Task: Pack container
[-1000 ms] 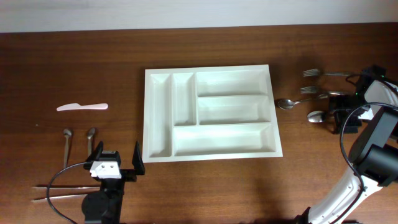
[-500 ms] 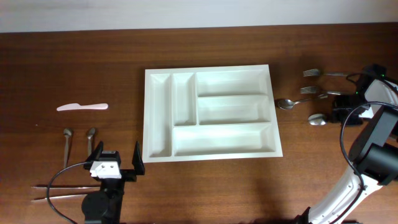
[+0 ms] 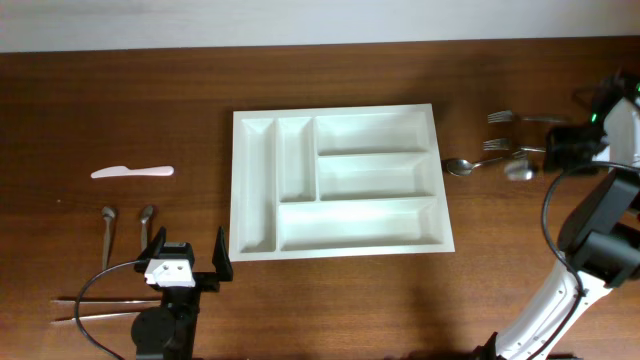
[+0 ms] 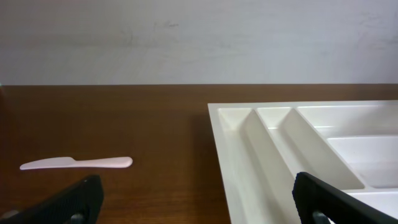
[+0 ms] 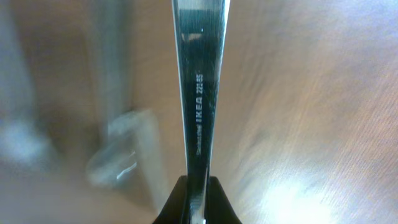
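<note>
The metal spoon's bowl point(image 3: 520, 170) points along the length of the empty far compartment. My right gripper goes on moving toward that compartment point(image 3: 372, 132) and lets go of the spoon inside it.
The white container point(image 3: 335, 112) lies in the middle of the table with all its compartments bare; its left part shows in the left wrist view point(image 4: 311, 143). My right gripper point(image 3: 552, 156) hangs over the table's right side, shut on the handle of a metal spoon point(image 3: 520, 171) whose blurred bowl points left. In the right wrist view the spoon's handle point(image 5: 199, 87) runs straight up from the pinched fingers of the right gripper point(image 5: 198, 186). My left gripper point(image 3: 188, 252) stands open near the front left, left of the container's corner, and the left wrist view shows nothing between the left gripper point(image 4: 196, 193) fingers.
Two forks point(image 3: 510, 117) point(image 3: 497, 145) and another spoon point(image 3: 459, 166) lie right of the container. On the left lie a pale plastic knife point(image 3: 132, 172) point(image 4: 76, 163), two small spoons point(image 3: 108, 225) point(image 3: 147, 220) and thin metal rods point(image 3: 90, 308).
My right gripper has shut on the spoon's handle and lifted it, carrying it toward the far side. The left arm has not moved.
</note>
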Controlling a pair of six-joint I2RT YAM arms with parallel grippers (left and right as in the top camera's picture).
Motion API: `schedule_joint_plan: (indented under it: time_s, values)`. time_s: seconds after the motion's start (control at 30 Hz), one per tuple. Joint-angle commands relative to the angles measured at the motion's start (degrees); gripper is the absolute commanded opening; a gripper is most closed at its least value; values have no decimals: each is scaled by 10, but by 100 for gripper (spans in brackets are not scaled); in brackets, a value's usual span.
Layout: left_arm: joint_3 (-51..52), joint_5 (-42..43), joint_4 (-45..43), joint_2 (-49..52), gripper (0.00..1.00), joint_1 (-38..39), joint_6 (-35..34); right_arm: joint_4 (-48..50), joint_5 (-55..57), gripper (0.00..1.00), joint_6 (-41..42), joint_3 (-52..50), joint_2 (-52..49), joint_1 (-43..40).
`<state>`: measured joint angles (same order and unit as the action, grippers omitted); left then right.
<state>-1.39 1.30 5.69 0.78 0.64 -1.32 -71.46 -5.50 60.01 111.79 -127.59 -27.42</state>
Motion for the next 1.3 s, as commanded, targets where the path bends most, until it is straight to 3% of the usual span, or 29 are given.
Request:
schedule_joint_plan:
  time_s: [0.0, 0.17, 0.47, 0.8, 1.0, 1.17, 1.27]
  values:
    - [4, -2, -2, -4, 99, -3, -5, -26, -61, 4, 19, 94, 6, 64]
    - [4, -2, -2, -4, 99, -3, -5, -42, -75, 4, 81, 152, 7, 155]
    - [4, -2, -2, -4, 99, -3, -5, -30, -37, 4, 214, 152, 6, 311]
    - [4, -2, -2, -4, 99, -3, -5, -10, -20, 5, 310, 151, -10, 384]
    - [4, -2, -2, -4, 99, -3, -5, -2, -30, 14, 309, 151, -47, 390]
    - [4, -2, -2, -4, 99, -3, -5, -2, -30, 32, 291, 151, -60, 390]
    - [4, -2, -2, -4, 99, -3, -5, 19, -19, 37, 257, 152, -59, 387]
